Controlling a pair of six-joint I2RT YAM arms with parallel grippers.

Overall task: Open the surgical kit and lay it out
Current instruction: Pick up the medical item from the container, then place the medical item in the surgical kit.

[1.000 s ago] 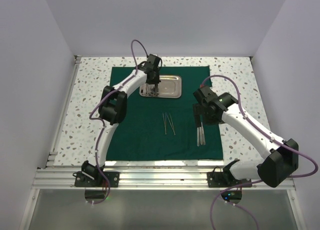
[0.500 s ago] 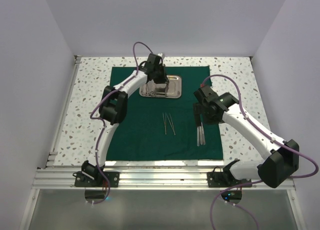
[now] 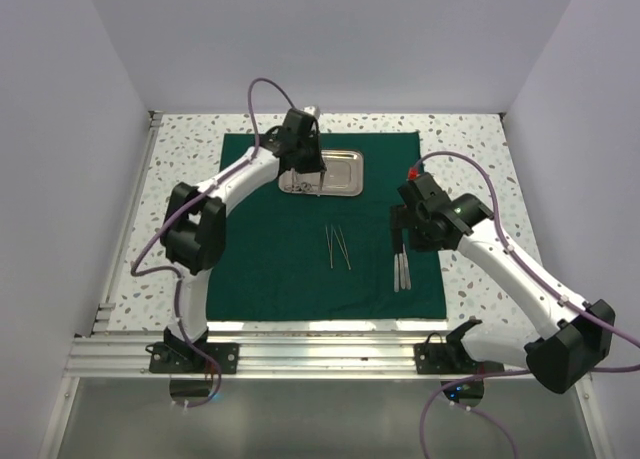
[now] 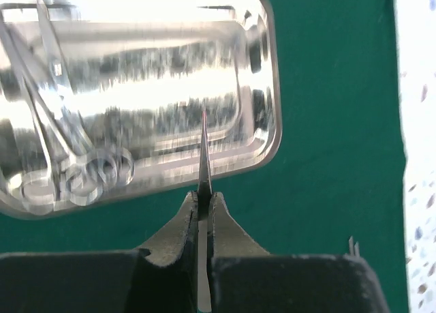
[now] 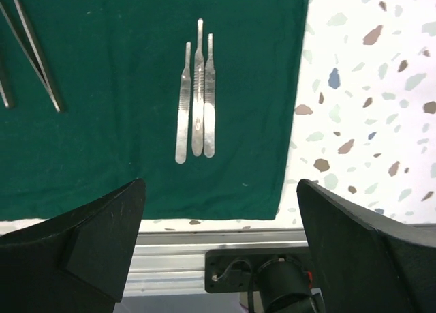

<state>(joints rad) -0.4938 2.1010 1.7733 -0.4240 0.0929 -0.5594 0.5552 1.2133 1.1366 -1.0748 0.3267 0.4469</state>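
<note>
The silver instrument is clear of the ring-handled ones and open cloth lies beside the thin forceps, so my left gripper should go there next and let it go.
The dark green cloth lies spread flat, with the shiny steel tray at its far middle. Over the tray's near edge, my left gripper is shut on a slim pointed silver instrument whose tip sticks out from my left gripper above the tray. Ring-handled instruments lie in the tray. Two thin forceps and three flat silver handles rest on the cloth. My right gripper hovers open above the handles, and nothing sits inside my right gripper.
Speckled tabletop borders the cloth on all sides. An aluminium rail runs along the near edge with both arm bases on it. White walls enclose the left, right and back.
My left gripper has closed on the slim instrument at the tray, and the left arm's elbow has swung out to the left. The right arm has shifted slightly and stays open.
</note>
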